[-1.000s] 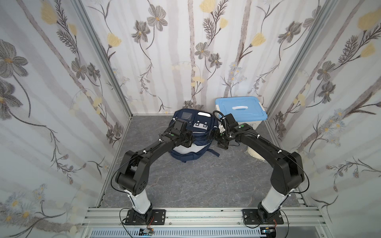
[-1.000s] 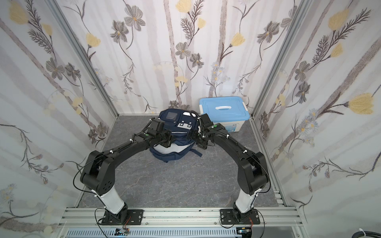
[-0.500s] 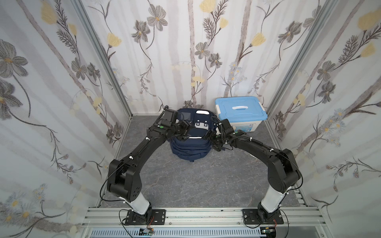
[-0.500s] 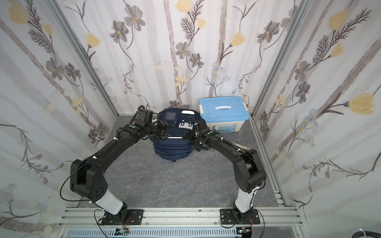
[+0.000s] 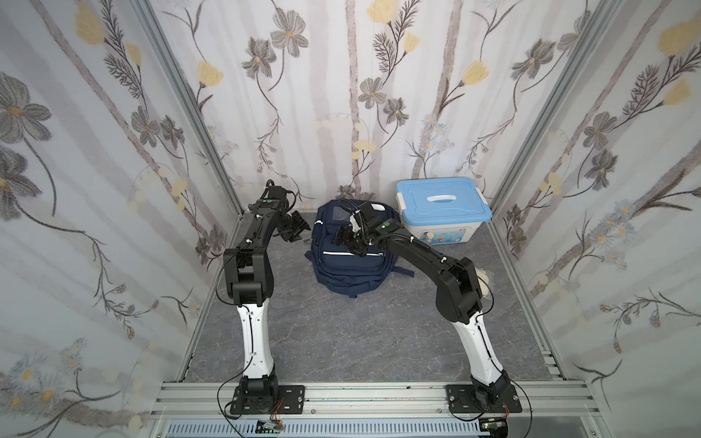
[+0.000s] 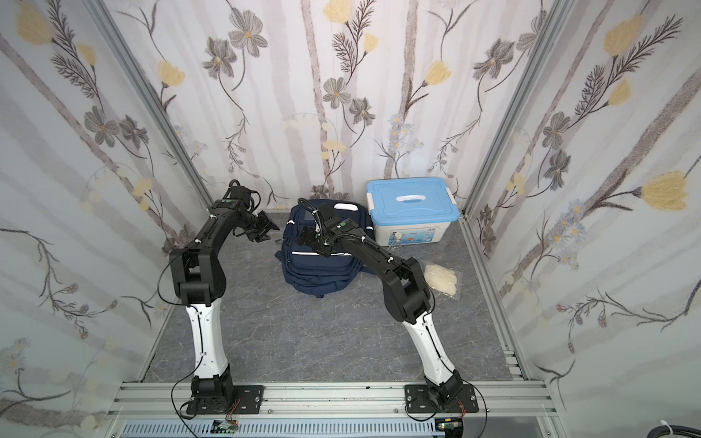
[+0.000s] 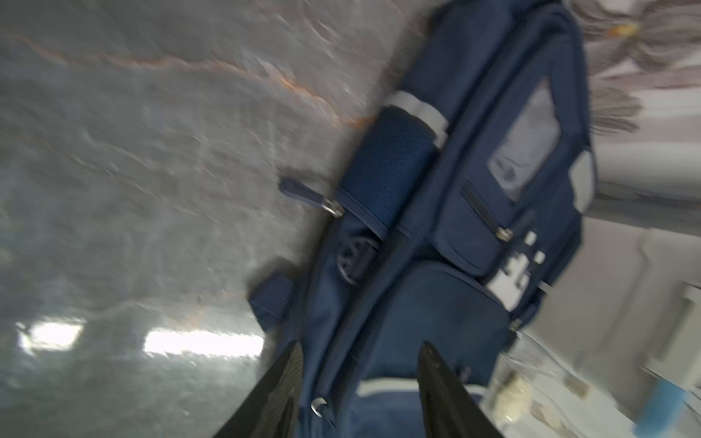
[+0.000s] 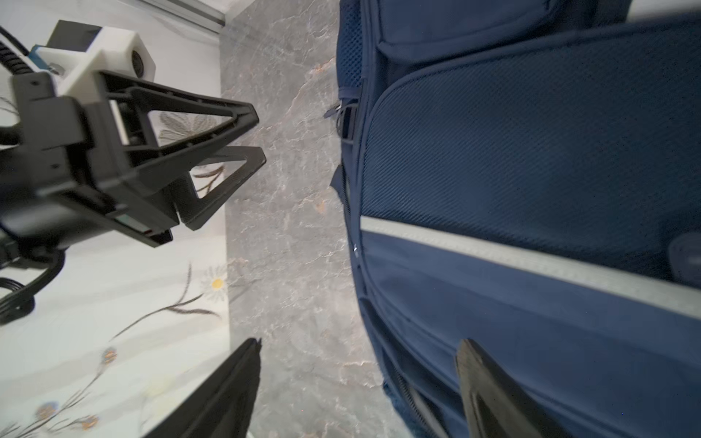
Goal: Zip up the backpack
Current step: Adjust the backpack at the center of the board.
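My right gripper has the zipper pull (image 7: 309, 196) below the mesh pocket facing away from it, so next I turn the backpack and move my right gripper to that zipper pull.
The navy backpack (image 5: 352, 265) (image 6: 318, 271) lies flat on the grey floor, its top end toward the back wall and a white stripe across its front. My left gripper (image 5: 299, 227) (image 6: 268, 227) hangs open beside the pack's left side, off the fabric and holding nothing. The blurred left wrist view shows the backpack (image 7: 455, 227) beyond the left gripper (image 7: 360, 349), with a silver zipper pull (image 7: 318, 407) near one finger. My right gripper (image 5: 343, 240) (image 6: 308, 239) hovers open over the pack's upper left. In the right wrist view the right gripper (image 8: 360, 345) straddles the backpack (image 8: 531, 170) edge, and the left gripper (image 8: 258, 134) faces it.
A white box with a blue lid (image 5: 442, 204) (image 6: 411, 206) stands right of the pack against the back wall. A clear bag of pale items (image 6: 442, 282) lies on the floor behind my right arm. Flowered walls close in three sides; a metal rail (image 5: 349, 394) runs along the front.
My left gripper has opened, let go of the backpack and drawn back to its left. The right gripper has moved left across the pack, which has settled flat.
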